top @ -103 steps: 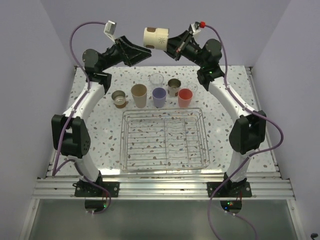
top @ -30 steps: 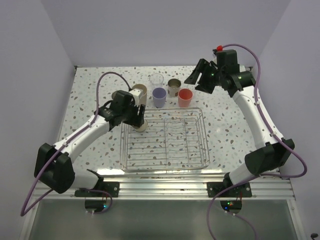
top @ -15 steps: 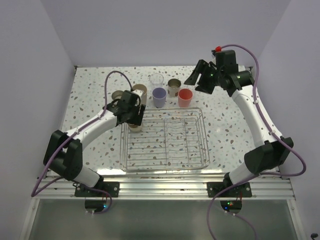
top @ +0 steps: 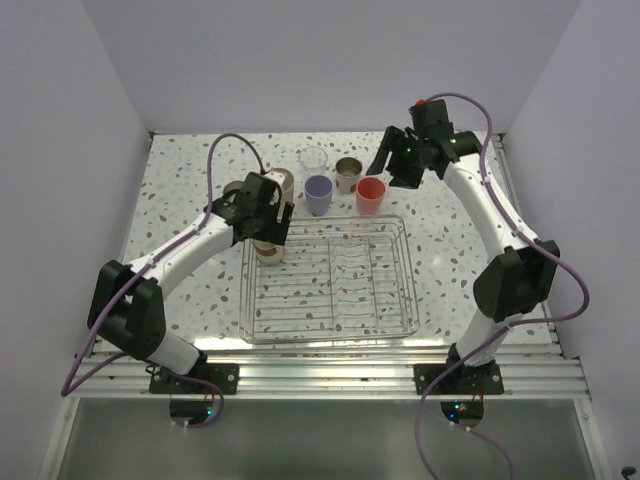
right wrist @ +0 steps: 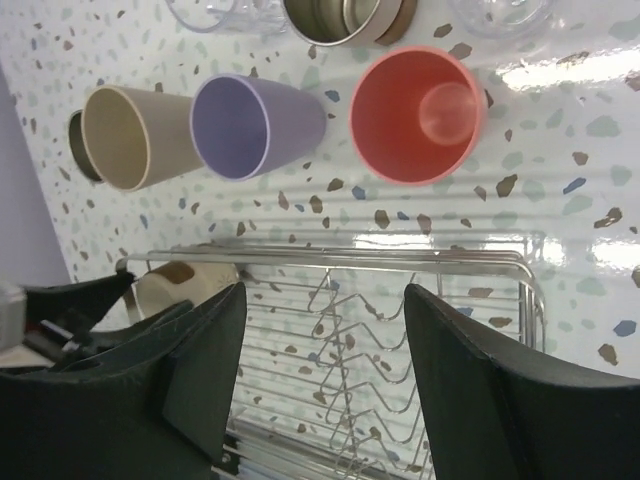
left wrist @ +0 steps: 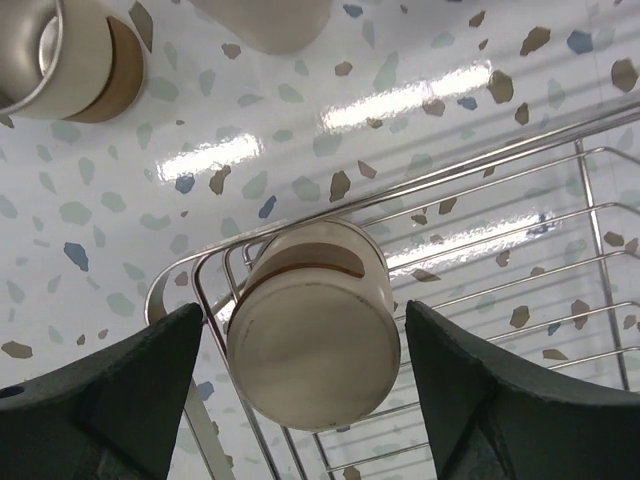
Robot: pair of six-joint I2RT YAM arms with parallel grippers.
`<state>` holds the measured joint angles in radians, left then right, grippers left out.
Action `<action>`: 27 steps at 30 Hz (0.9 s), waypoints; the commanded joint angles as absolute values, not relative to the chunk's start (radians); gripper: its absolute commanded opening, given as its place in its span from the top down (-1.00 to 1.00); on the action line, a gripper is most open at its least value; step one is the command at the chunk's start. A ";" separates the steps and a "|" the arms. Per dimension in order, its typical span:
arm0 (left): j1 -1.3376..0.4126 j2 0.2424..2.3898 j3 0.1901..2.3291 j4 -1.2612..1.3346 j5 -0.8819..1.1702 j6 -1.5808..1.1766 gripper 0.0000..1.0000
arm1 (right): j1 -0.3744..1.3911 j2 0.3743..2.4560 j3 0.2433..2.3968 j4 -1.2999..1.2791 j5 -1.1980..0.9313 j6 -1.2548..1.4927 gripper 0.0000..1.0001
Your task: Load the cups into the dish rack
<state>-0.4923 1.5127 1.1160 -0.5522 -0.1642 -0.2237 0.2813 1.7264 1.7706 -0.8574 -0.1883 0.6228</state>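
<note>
The red-pink cup's opening (top: 370, 187) faces up, and its rim is free opposite the lavender cup. My right gripper carries on going down until its fingers are on both sides of the red-pink cup's rim (top: 384, 189).
A cream cup (left wrist: 315, 345) stands upside down in the back-left corner of the dish rack (top: 330, 337). My left gripper (left wrist: 305, 320) hangs open over it, with a gap showing between the cup and each finger. From above, the gripper (top: 268, 236) partly hides that cup (top: 272, 255). Behind the rack on the table stand a tan cup (right wrist: 125, 138), a lavender cup (right wrist: 255, 125), a red-pink cup (right wrist: 418, 115), a metallic cup (top: 348, 172) and a clear cup (top: 313, 158). My right gripper (top: 388, 160) hovers open and empty above the red-pink cup (top: 371, 194).
A short brown cup (top: 236, 190) sits at the back left, half hidden by my left arm. The rack's wire dividers (right wrist: 400, 330) run down its middle. Another clear cup (right wrist: 500, 10) shows at the top edge of the right wrist view.
The right gripper held the cream cup aloft earlier. A second ago the left gripper gripped it in the rack corner; now its jaws have widened off the cup. The right gripper has shifted left.
</note>
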 commanded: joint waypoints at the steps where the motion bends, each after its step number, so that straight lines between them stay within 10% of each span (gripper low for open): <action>1: -0.491 1.486 1.203 -0.577 -0.189 -0.226 -0.72 | 0.279 1.769 1.857 -0.897 -0.089 0.571 -0.36; 27: -0.489 1.462 1.405 -0.676 -0.181 -0.219 -0.86 | 0.270 2.121 1.951 -0.870 0.064 0.572 -0.09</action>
